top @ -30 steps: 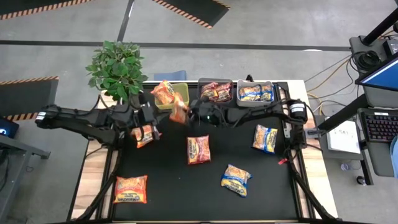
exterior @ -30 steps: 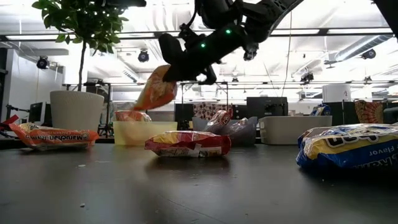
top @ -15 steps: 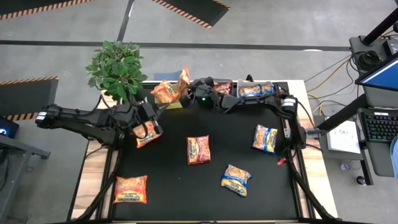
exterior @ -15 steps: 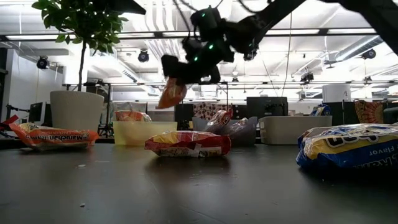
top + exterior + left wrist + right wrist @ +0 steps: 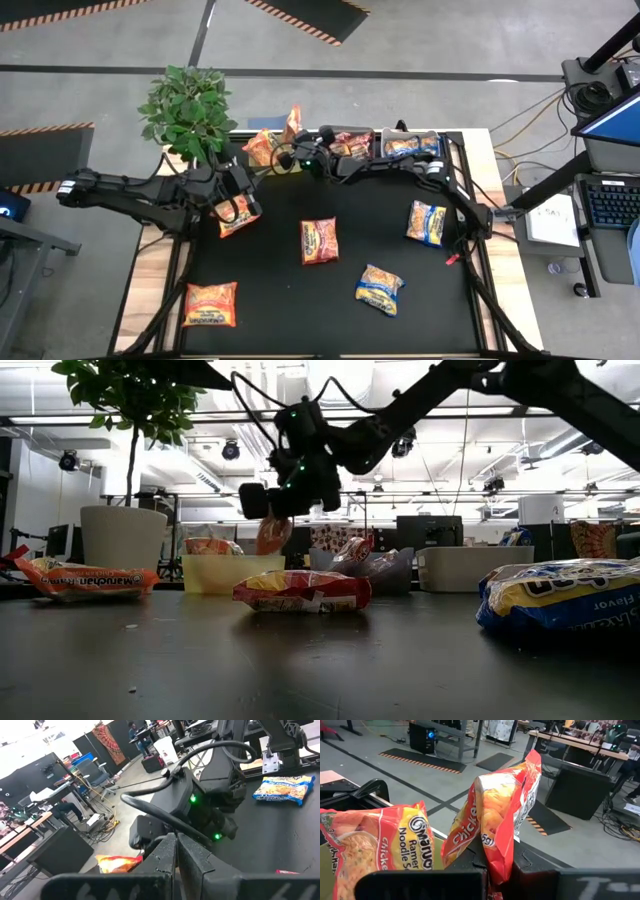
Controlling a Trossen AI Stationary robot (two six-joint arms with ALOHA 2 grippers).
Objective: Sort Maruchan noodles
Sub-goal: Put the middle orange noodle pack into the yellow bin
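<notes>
The orange-red packet (image 5: 272, 535) is hanging over the yellow bin's free end (image 5: 262, 568), next to its match. My right gripper should go down next until the packet dips inside, and then let go.
My right gripper (image 5: 290, 152) reaches across to the far left and is shut on an orange-red Maruchan packet (image 5: 292, 123), above the yellow bin (image 5: 283, 165), where another orange-red packet (image 5: 260, 148) lies. My left gripper (image 5: 236, 203), its fingers shut (image 5: 176, 847), hovers by an orange-red packet (image 5: 233, 216) lying flat on the table. Whether it touches that packet I cannot tell. A red-pink packet (image 5: 318, 240), two blue-and-yellow packets (image 5: 427, 222) (image 5: 380, 288) and one more orange-red packet (image 5: 210, 303) also lie flat on the black table. My right gripper pinches the orange-red packet between its two fingers at one short end (image 5: 496, 862). The packet is lifted clear. It hangs below the fingers (image 5: 272, 535), over the yellow bin (image 5: 235, 572).
Beside the yellow bin along the far edge stand a dark bin (image 5: 348, 146) with red-pink packets and a grey bin (image 5: 410, 146) with blue-and-yellow ones. A potted plant (image 5: 190, 105) stands at the far left corner. The right arm lies over the bins.
My right gripper has carried the orange-red packet from above the table toward the far edge and a little to the left, until it hangs over the yellow bin. It has stayed shut on the packet, which has swung from slanting to hanging more steeply.
</notes>
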